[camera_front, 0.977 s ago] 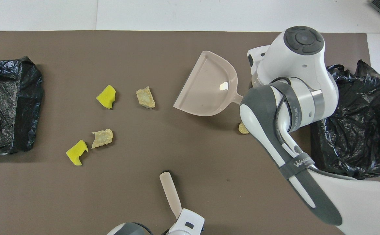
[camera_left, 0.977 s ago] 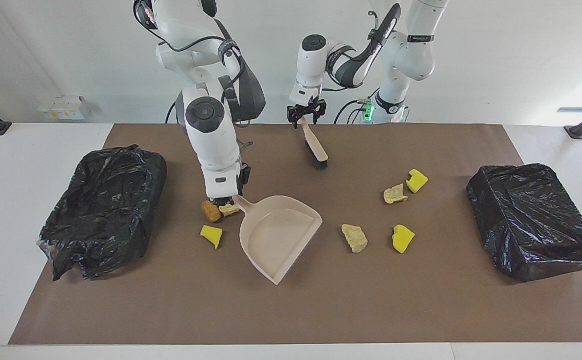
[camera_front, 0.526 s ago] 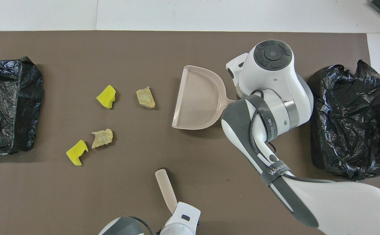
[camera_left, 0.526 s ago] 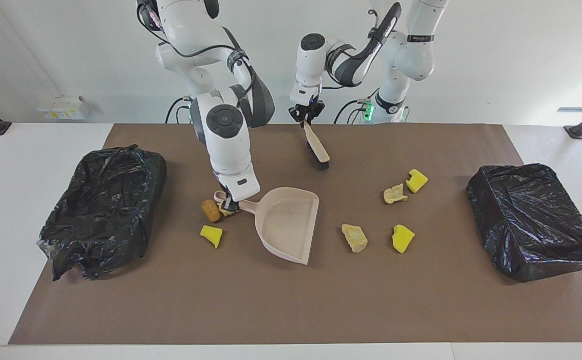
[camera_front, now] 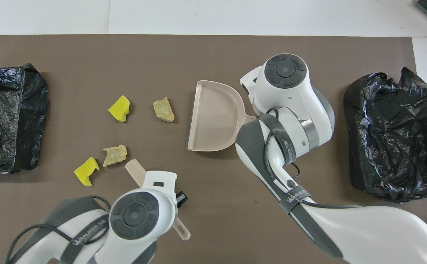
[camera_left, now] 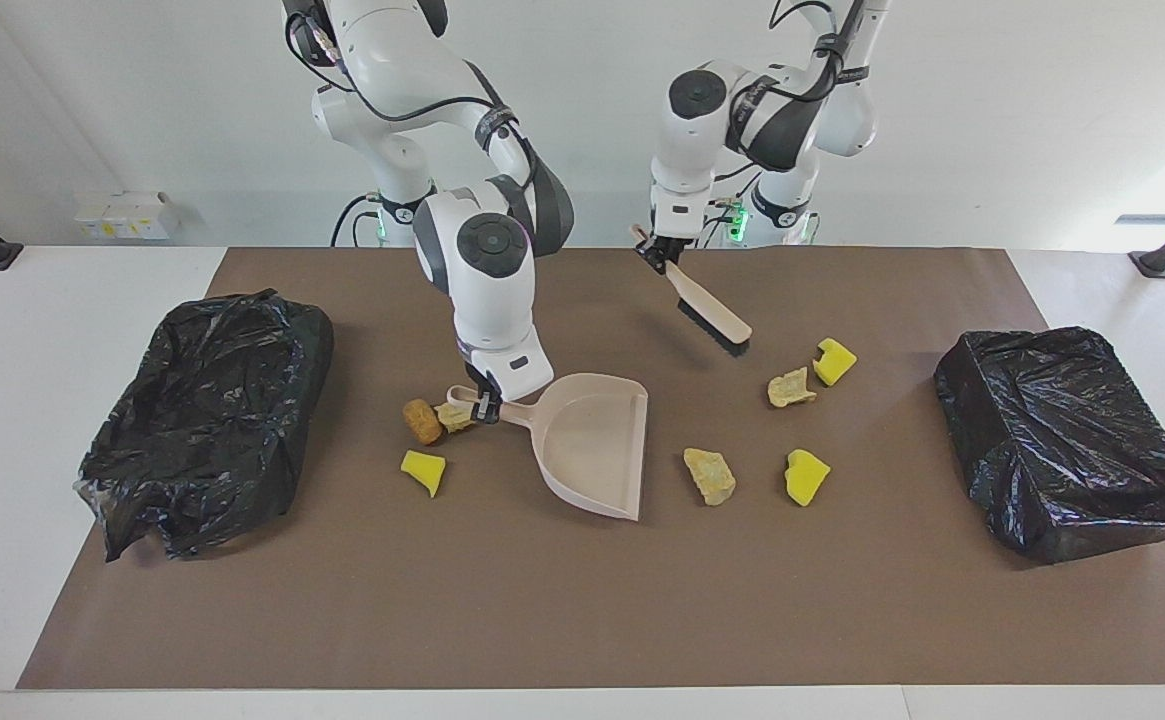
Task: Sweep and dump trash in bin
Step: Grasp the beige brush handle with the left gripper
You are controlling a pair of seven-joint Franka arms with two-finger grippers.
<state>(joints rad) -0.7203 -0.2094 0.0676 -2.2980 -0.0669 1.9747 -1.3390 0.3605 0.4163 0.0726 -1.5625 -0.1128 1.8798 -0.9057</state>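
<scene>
My left gripper should take the brush [camera_front: 135, 171] behind the wedge and sweep toward the dustpan's opening, because the brush is on the dustpan's side of the near yellow wedge.
My right gripper [camera_left: 482, 404] is shut on the handle of the beige dustpan [camera_left: 592, 440], which lies on the brown mat with its mouth toward a beige lump [camera_left: 709, 475] and a yellow wedge [camera_left: 805, 476]. An orange-brown oval [camera_left: 423, 421], a beige lump [camera_left: 457, 418] and a yellow wedge [camera_left: 424, 470] lie by the handle. My left gripper [camera_left: 657, 248] is shut on the brush [camera_left: 712, 315], its bristles low beside another beige lump [camera_left: 791, 388] and yellow wedge [camera_left: 833, 361]. In the overhead view the dustpan [camera_front: 213, 117] and brush tip [camera_front: 134, 169] show; my right gripper is hidden, and part of my left one shows.
A bin lined with a black bag [camera_left: 207, 420] stands at the right arm's end of the table, and another one [camera_left: 1067, 440] at the left arm's end. The brown mat [camera_left: 582, 600] covers the middle of the table.
My left arm swung the brush toward its own end of the table, close to the beige lump and yellow wedge pair. My right gripper turned the dustpan so its mouth faces the trash.
</scene>
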